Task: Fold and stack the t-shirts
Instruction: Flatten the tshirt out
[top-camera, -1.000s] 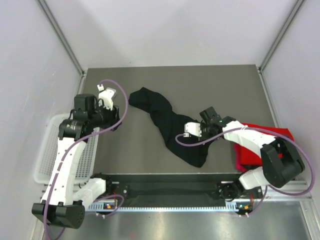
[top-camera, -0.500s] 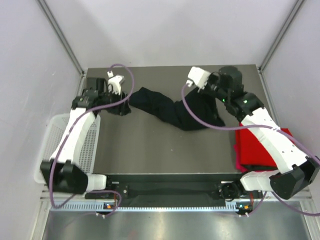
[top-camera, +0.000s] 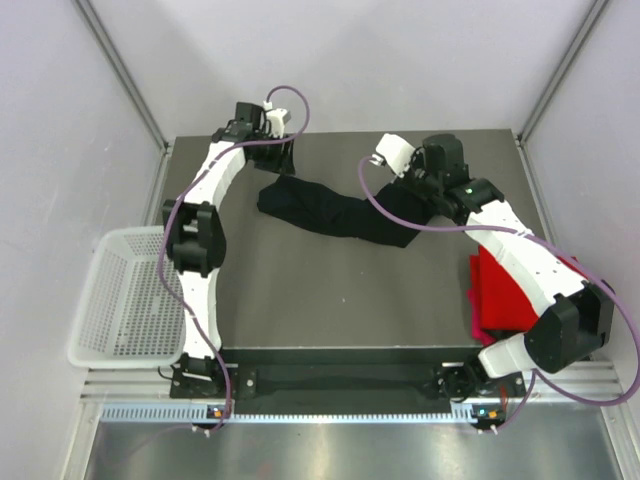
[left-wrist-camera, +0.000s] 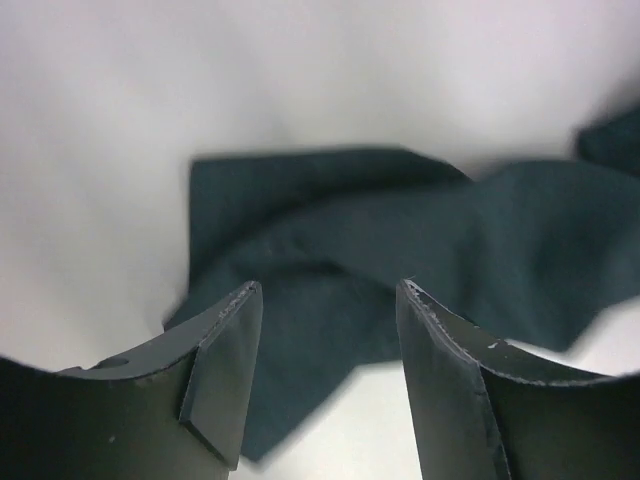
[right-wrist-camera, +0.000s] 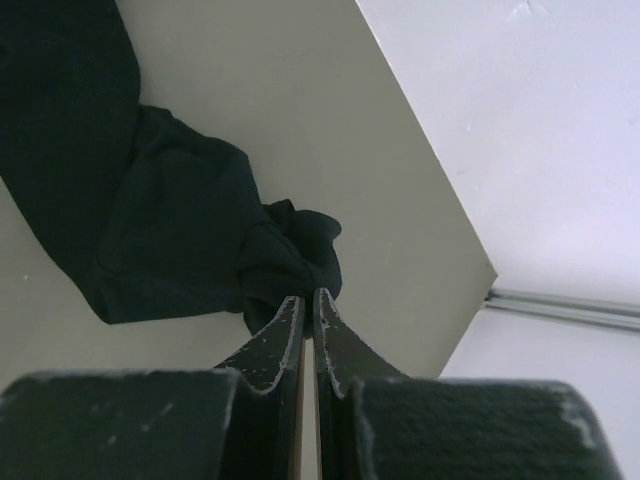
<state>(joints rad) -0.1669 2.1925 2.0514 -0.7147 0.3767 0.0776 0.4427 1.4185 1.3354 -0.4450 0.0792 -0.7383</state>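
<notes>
The black t-shirt is lying in a crumpled band (top-camera: 338, 212) and the robot's right gripper holds just one end of it, so next the left gripper pulls the t-shirt's loose end (top-camera: 272, 201) open before folding.
A black t-shirt (top-camera: 335, 213) lies stretched in a crumpled band across the far half of the table. My right gripper (top-camera: 418, 196) is shut on a bunched fold at its right end, and in the right wrist view the right gripper (right-wrist-camera: 308, 295) pinches the black t-shirt (right-wrist-camera: 150, 220) between its tips. At the shirt's left end my left gripper (top-camera: 283, 160) hovers open, holding nothing. In the left wrist view the left gripper (left-wrist-camera: 325, 292) frames the black t-shirt (left-wrist-camera: 400, 240) lying below it. A folded red t-shirt (top-camera: 503, 295) rests at the table's right edge, partly under the right arm.
A white mesh basket (top-camera: 112, 300) stands off the table's left edge. Grey walls close in the table's (top-camera: 330, 300) back and sides, and the rear right corner of the table (right-wrist-camera: 440, 230) shows just past the pinched cloth.
The right gripper has carried its end of the black shirt from the near middle to the far right. The left arm swung to the far edge and its jaws opened wider.
</notes>
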